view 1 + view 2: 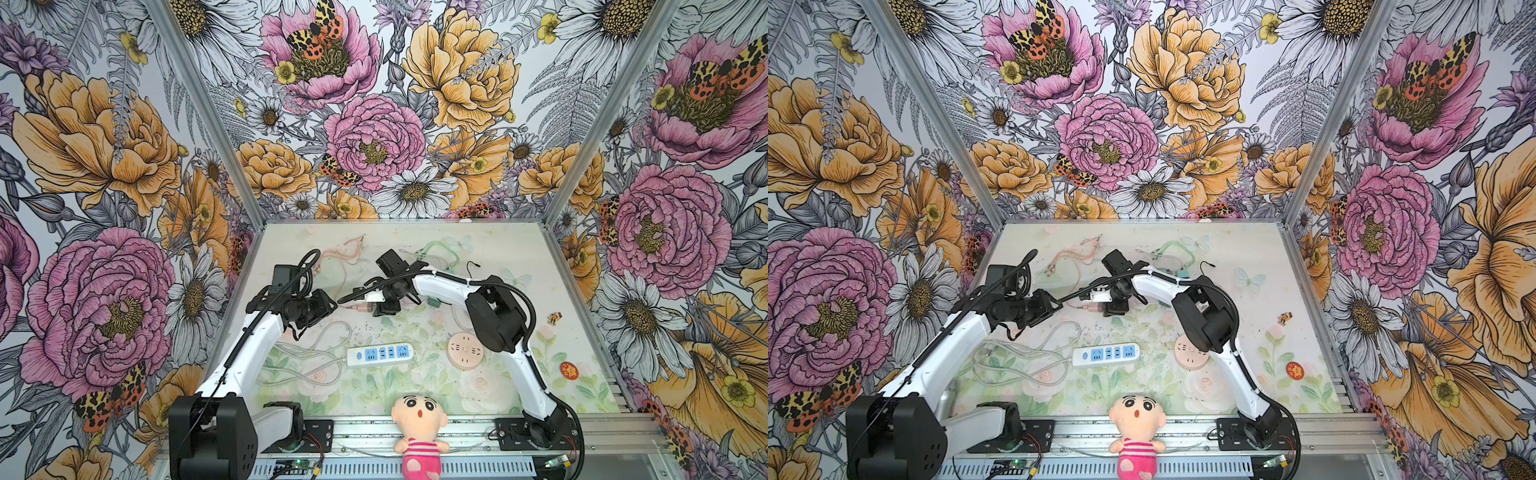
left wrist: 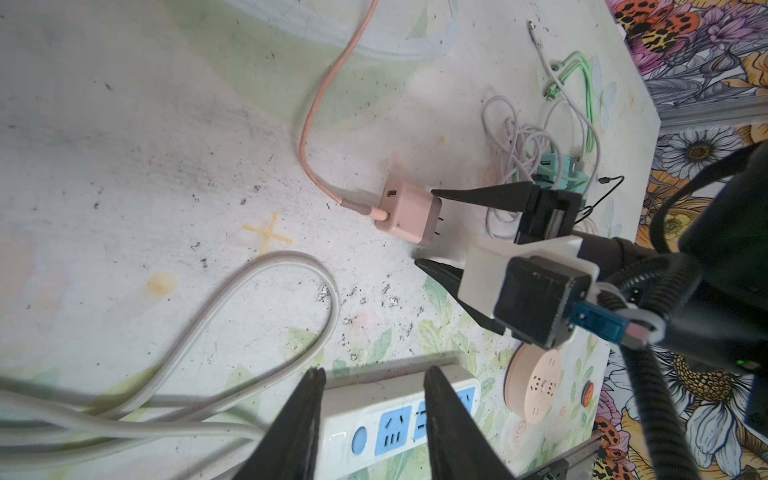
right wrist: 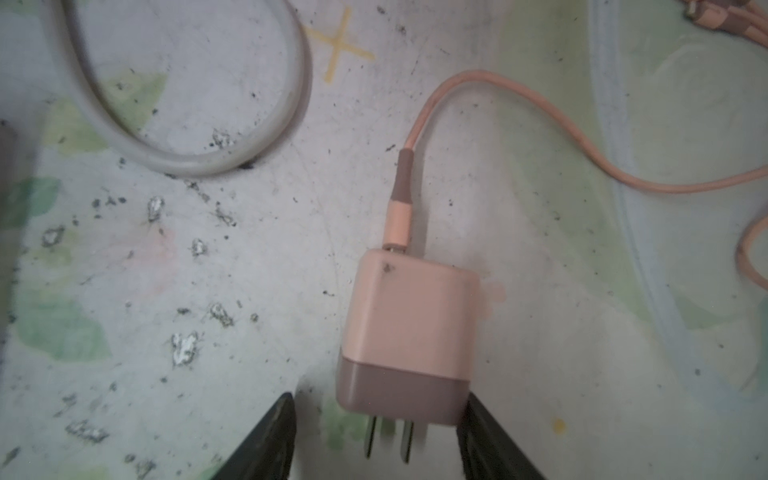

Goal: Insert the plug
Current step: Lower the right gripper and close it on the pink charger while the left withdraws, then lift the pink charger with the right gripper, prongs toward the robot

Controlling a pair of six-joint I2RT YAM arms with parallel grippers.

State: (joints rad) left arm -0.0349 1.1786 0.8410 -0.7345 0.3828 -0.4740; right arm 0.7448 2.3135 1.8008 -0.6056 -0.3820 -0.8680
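Note:
The pink plug's corner is against one finger. I should centre and close my right gripper on the plug's sides before lifting the plug to my left gripper.
The pink plug lies flat on the table, its two prongs pointing at my right gripper and its pink cable trailing away. That gripper is open and low over the table. Its fingers stand either side of the prong end, one close against the plug's corner and the other well apart from it. In both top views the plug lies between my two grippers. My left gripper is open and holds nothing. It hangs in the air just left of the plug. The white power strip with blue sockets lies nearer the front.
The strip's grey cable loops at the left. A round pink socket sits right of the strip, under the right arm. Green and white cables tangle at the back. A plush doll sits at the front rail.

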